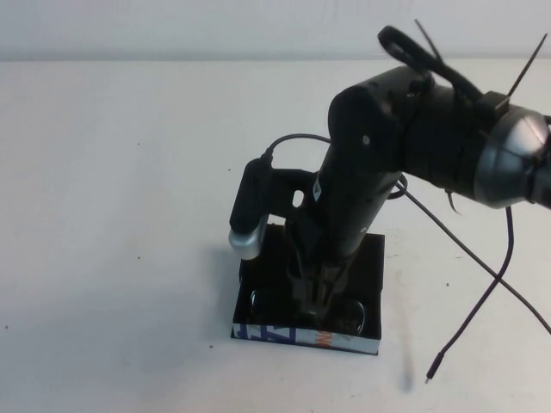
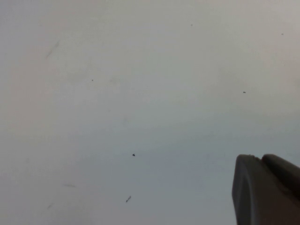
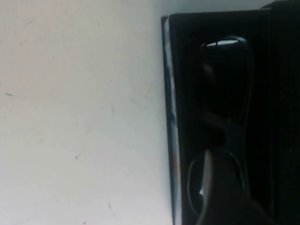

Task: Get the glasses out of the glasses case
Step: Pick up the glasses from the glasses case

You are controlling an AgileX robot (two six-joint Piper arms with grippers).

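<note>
My right gripper has a lens showing on each side (image 1: 353,318) of its fingers, so it should keep going down into the open case and close on the bridge of the glasses (image 3: 232,135).
The glasses case (image 1: 303,336) lies open on the white table at the front middle, its white printed edge toward me. The black glasses (image 1: 355,311) lie flat inside it, one lens showing on each side of my arm. My right gripper (image 1: 314,317) reaches straight down into the case, over the middle of the glasses. In the right wrist view the glasses (image 3: 229,84) lie along the dark interior beside the case's white edge (image 3: 169,117), and the dark gripper overlaps one lens. My left gripper (image 2: 261,161) is outside the high view, shut and empty over bare table.
A thin black cable (image 1: 482,301) trails from the right arm across the table to the right of the case and ends in a loose plug (image 1: 430,376). The white table (image 1: 129,215) stretches out to the left.
</note>
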